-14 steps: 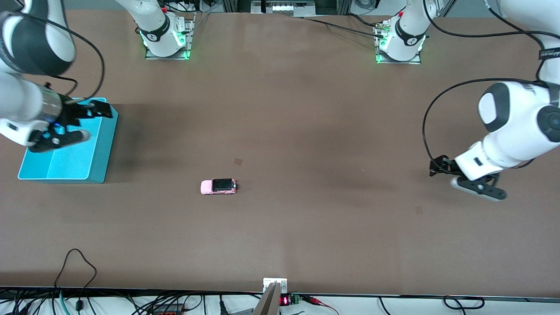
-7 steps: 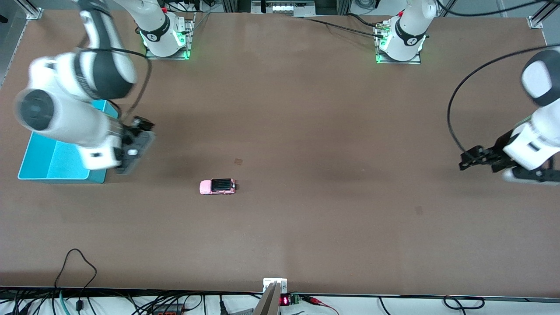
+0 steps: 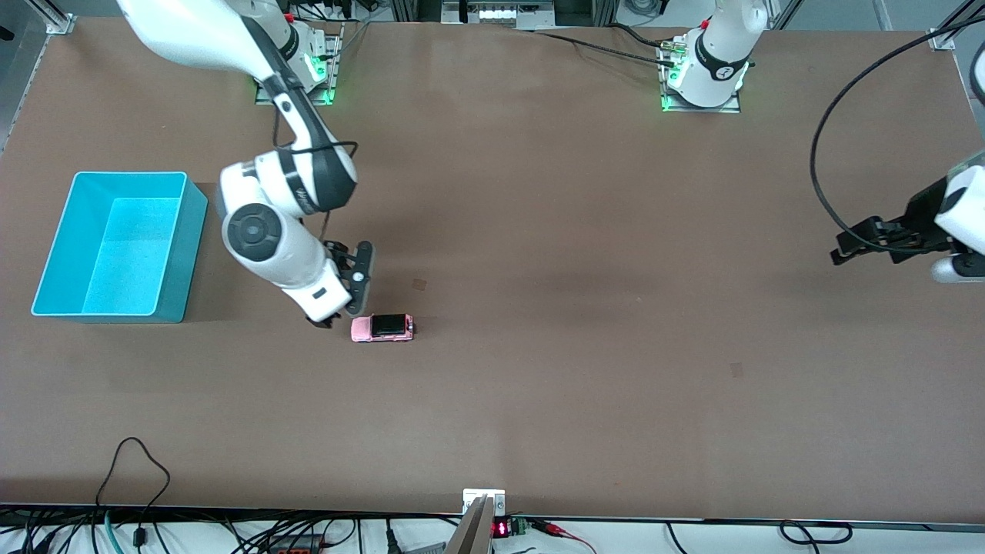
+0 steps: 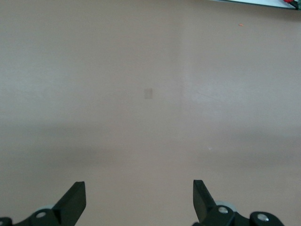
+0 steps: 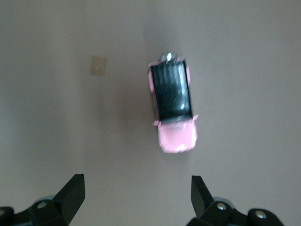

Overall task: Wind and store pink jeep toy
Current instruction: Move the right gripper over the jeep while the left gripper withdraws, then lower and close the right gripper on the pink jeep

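I should go on moving my right gripper over the black roof [image 3: 388,324] before I close it there, because the jeep stands free and its long sides [image 5: 154,96] are in line with the open fingers.
The pink jeep toy [image 3: 382,328] with its black ribbed roof stands on the brown table near the middle. My right gripper [image 3: 343,295] hangs open and empty just beside the jeep's pink hood end, toward the right arm's end of the table. In the right wrist view the jeep [image 5: 173,106] lies just ahead of the open right gripper [image 5: 136,187], apart from it. My left gripper [image 3: 858,240] is open and empty over bare table at the left arm's end. The left wrist view shows it [image 4: 139,193] over bare tabletop only.
An empty turquoise bin [image 3: 173,296] stands at the right arm's end of the table. A small tan mark [image 3: 419,284] lies on the table a little farther from the front camera than the jeep. Cables run along the table's near edge.
My right arm has swung from over the turquoise bin to beside the jeep. My left arm has drawn back toward its end of the table. The jeep has stayed in place.
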### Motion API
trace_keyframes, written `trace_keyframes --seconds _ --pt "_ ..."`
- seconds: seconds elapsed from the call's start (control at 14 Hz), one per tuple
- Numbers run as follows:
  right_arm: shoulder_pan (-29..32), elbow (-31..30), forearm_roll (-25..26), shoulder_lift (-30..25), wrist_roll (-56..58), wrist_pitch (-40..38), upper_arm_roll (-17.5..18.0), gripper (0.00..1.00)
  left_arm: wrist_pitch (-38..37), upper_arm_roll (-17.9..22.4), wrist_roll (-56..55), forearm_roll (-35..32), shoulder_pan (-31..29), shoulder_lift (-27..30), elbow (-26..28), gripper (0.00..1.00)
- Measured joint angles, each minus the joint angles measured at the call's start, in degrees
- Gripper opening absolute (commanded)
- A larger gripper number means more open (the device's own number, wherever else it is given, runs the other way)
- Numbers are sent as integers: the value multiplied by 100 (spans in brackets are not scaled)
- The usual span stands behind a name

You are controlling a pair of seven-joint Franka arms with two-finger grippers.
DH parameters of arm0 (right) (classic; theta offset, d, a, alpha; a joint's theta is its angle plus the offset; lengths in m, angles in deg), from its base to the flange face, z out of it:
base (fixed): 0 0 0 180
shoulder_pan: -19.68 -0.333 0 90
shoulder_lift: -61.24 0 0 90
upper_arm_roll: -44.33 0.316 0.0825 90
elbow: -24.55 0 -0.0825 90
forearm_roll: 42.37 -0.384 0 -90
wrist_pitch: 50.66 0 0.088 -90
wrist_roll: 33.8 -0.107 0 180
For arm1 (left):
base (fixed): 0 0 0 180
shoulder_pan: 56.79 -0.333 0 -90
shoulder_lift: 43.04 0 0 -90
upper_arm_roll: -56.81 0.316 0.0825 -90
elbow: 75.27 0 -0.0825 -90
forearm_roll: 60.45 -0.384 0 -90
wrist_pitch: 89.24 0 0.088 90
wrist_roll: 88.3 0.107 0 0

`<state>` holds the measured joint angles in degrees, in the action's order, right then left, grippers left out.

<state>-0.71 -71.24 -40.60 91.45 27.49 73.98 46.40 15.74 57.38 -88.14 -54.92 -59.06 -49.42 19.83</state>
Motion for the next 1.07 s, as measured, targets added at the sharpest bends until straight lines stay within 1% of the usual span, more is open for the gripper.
trace_keyframes --seconds 0.21,0.64,1.07 --pt "-93 119 32 292 57 505 -4 100 -23 -23 -41 0 109 12 0 100" --pt "-287 277 34 696 58 823 -18 100 -186 -82 -163 -62 109 89 0 100" --pt "-319 402 35 1102 59 1477 -133 100 -366 -89 -187 -89 107 236 86 100"
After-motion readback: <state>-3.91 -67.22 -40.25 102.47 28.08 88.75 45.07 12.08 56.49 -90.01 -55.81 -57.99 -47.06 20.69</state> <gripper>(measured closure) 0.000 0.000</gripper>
